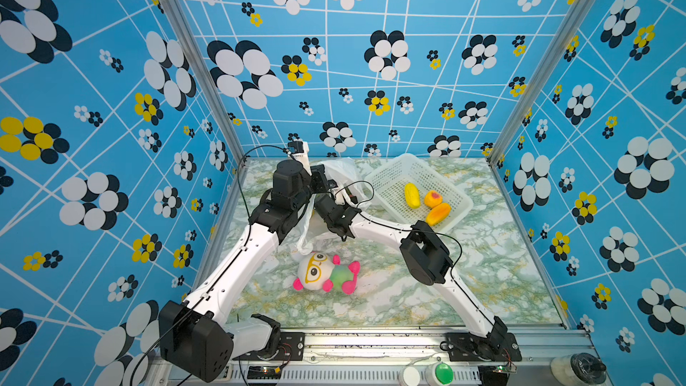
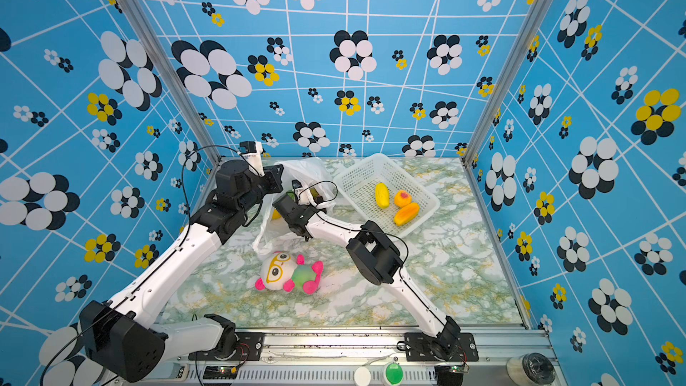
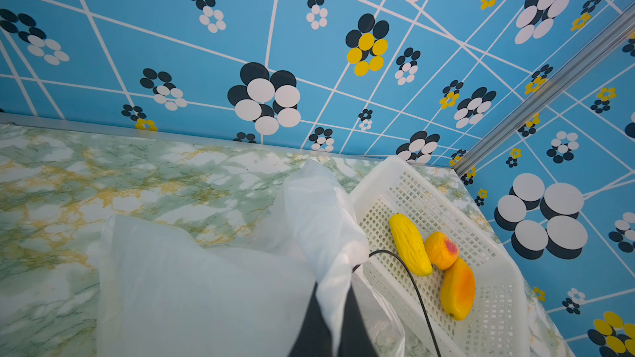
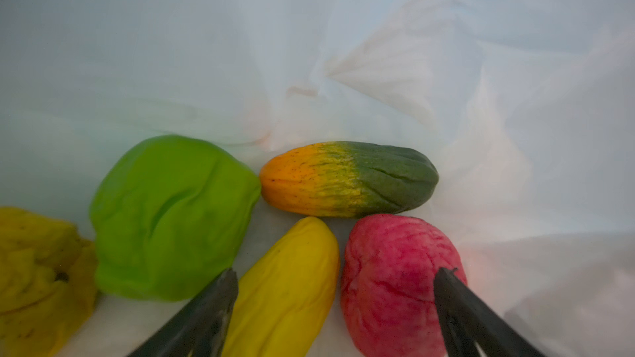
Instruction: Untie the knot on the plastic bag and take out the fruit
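The pink-red fruit (image 4: 402, 284) will come away on its own when the robot lifts it, because white bag shows (image 4: 332, 330) between it and the yellow fruit.
The thin white plastic bag (image 1: 341, 170) (image 3: 206, 286) lies open at the back of the table. My left gripper (image 3: 335, 298) is shut on a fold of its rim and holds it up. My right gripper (image 4: 336, 273) is inside the bag, open, its fingertips either side of a yellow fruit (image 4: 285, 286) and a pink-red fruit (image 4: 388, 279). A green fruit (image 4: 171, 218), an orange-and-dark-green fruit (image 4: 347, 178) and another yellow fruit (image 4: 34, 269) lie close by in the bag. The knot is out of view.
A white perforated basket (image 1: 386, 180) stands right of the bag with a yellow fruit (image 1: 412, 194), an orange one (image 1: 432, 198) and an orange-yellow one (image 1: 438, 213) in it. A plush doll (image 1: 326, 272) lies on the marbled table in front of the bag.
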You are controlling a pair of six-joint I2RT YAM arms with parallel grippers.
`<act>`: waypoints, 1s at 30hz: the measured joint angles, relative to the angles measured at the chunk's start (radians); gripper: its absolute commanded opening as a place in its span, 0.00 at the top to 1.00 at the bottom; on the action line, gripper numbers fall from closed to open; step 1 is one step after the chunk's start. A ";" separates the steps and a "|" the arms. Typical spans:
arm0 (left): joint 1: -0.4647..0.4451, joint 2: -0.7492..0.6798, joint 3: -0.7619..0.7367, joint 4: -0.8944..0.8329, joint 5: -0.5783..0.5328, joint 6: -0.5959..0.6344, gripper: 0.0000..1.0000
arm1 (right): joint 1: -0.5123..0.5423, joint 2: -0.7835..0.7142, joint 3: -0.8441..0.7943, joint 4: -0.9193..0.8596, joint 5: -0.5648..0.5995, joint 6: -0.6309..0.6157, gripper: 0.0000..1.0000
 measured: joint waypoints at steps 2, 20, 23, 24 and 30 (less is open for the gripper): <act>0.000 0.000 0.000 0.000 0.000 0.000 1.00 | 0.000 -0.003 -0.006 -0.002 0.015 -0.006 0.19; 0.000 -0.002 0.000 0.000 0.000 0.000 1.00 | -0.055 -0.003 0.018 -0.093 0.052 0.028 0.10; 0.000 -0.002 -0.001 0.000 0.000 0.000 1.00 | -0.065 -0.003 0.025 -0.118 0.024 0.045 0.10; 0.000 -0.002 -0.001 0.000 0.000 0.000 1.00 | -0.069 -0.003 0.029 -0.124 0.013 0.050 0.11; 0.000 -0.002 -0.001 0.000 0.000 0.000 1.00 | -0.097 -0.003 0.040 -0.142 -0.056 0.071 0.20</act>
